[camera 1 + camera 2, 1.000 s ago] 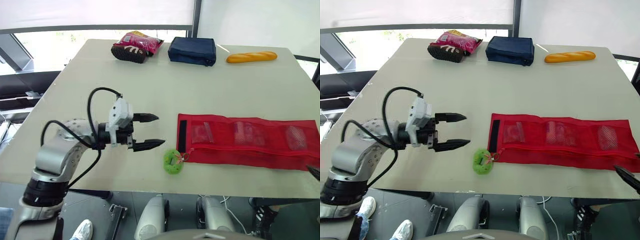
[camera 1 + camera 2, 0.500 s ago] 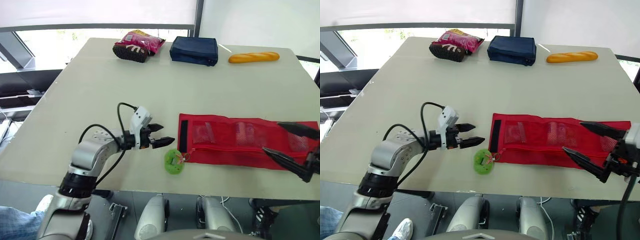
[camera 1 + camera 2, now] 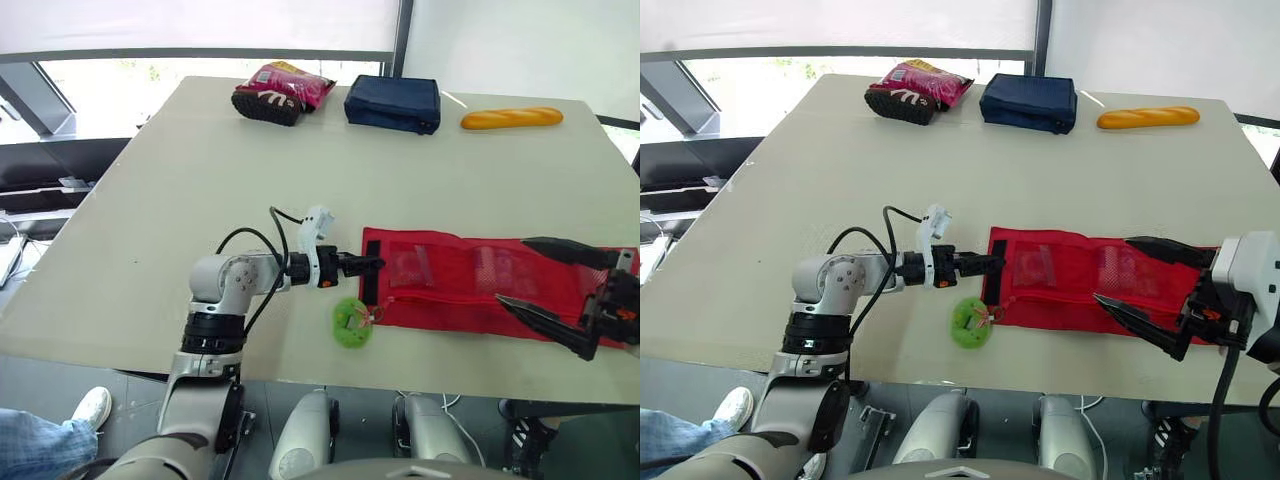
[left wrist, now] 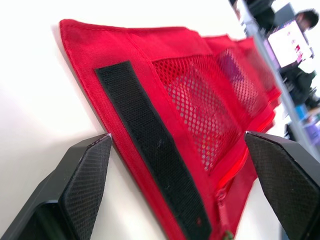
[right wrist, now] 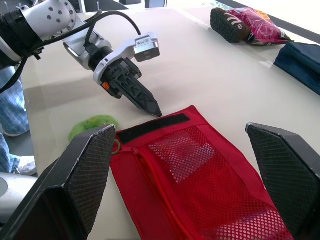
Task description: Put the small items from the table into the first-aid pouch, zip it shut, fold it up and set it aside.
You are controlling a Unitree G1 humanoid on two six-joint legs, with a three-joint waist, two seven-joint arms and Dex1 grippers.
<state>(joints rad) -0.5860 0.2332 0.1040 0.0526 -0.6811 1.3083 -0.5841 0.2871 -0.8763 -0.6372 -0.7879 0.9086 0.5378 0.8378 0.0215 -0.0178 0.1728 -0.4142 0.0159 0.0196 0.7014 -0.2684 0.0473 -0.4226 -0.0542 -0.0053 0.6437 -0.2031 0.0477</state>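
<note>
My gripper will make the green ring pull [image 3: 351,322] slide to the pouch's opposite end when it pulls it, because the zip [image 3: 430,299] runs lengthwise from the velcro end.
The red mesh first-aid pouch [image 3: 450,285] lies unfolded flat near the table's front edge, with small items showing through its mesh pockets. A black velcro strip [image 4: 145,145] crosses its left end. A green ring pull [image 3: 351,322] hangs from the zip at the front left corner. My left gripper [image 3: 375,264] is low at the pouch's left end, open, its fingertips either side of the velcro strip. My right gripper [image 3: 512,270] hovers wide open over the pouch's right half, holding nothing.
At the far edge lie a pink snack bag [image 3: 280,90], a navy blue case [image 3: 393,102] and a bread-shaped toy [image 3: 511,118]. Bare table [image 3: 250,190] stretches between them and the pouch. The table's front edge runs just below the pouch.
My left gripper has travelled right to the pouch's left end and its fingers have stayed open. My right gripper has come in from the lower right over the pouch.
</note>
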